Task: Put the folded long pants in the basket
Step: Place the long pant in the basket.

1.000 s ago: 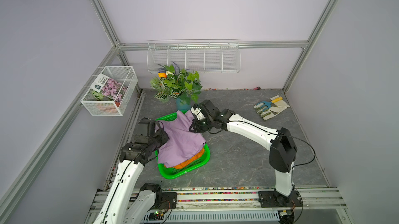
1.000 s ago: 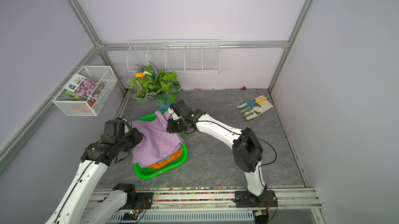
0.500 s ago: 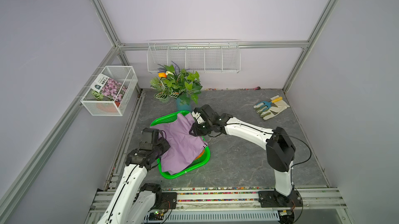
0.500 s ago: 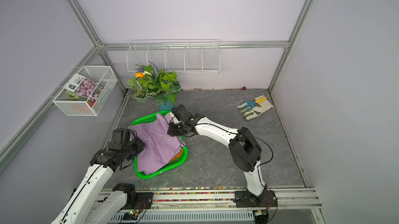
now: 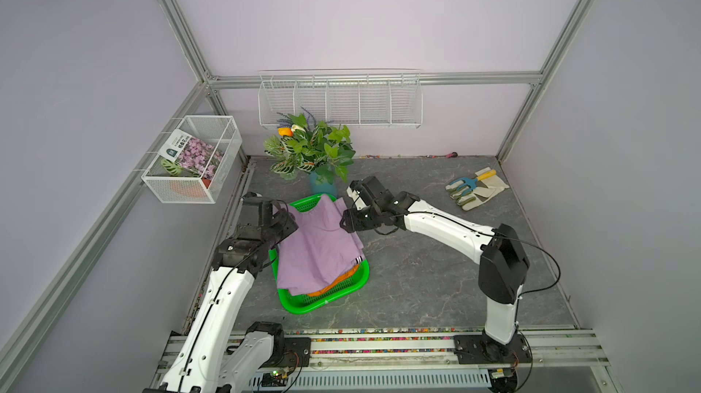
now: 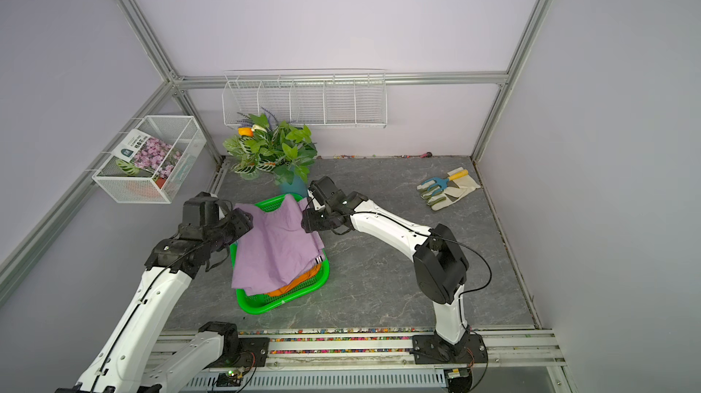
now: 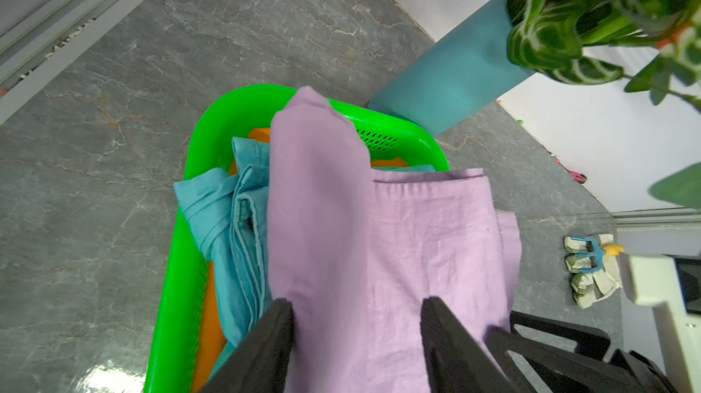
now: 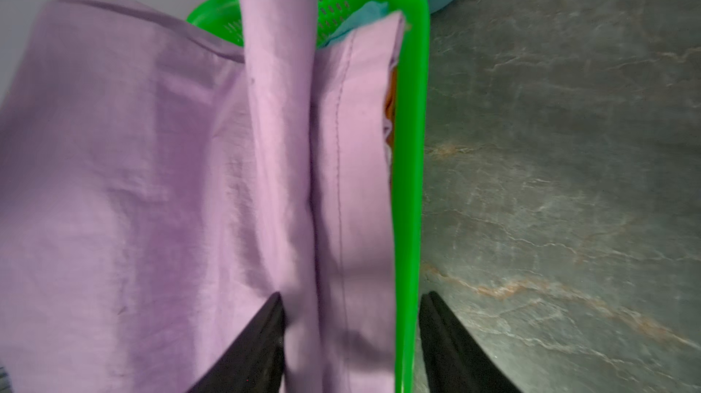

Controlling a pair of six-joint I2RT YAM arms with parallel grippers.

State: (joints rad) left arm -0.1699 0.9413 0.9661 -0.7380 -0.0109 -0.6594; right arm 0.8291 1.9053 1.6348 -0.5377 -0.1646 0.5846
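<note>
The lavender pants rise in a raised fold (image 5: 323,207) above the basket's rim, so my right gripper should come in from the pants' edge and push the cloth (image 5: 332,242) down.
The green basket (image 5: 322,305) (image 6: 265,305) stands at the front left of the floor. The lavender pants (image 5: 318,251) (image 6: 277,251) lie spread on top of it, over the orange pants (image 5: 333,283) and the teal pants (image 7: 227,213). A raised lavender fold stands at the far end. My left gripper (image 5: 288,222) (image 7: 356,302) is at the cloth's left edge. My right gripper (image 5: 345,220) (image 8: 352,296) is at its right edge, over the basket's rim (image 8: 411,182). Both are open, with loose lavender cloth lying between the parted fingers.
A potted plant in a teal pot (image 5: 315,148) stands just behind the basket. Pale work gloves with a blue hand rake (image 5: 476,188) lie at the back right. A white wire box basket (image 5: 193,158) hangs on the left wall and a long wire rack (image 5: 339,101) on the back wall.
Both grippers were shut on the lavender pants and have opened. The cloth, held up before, has sunk onto the pile in the basket.
</note>
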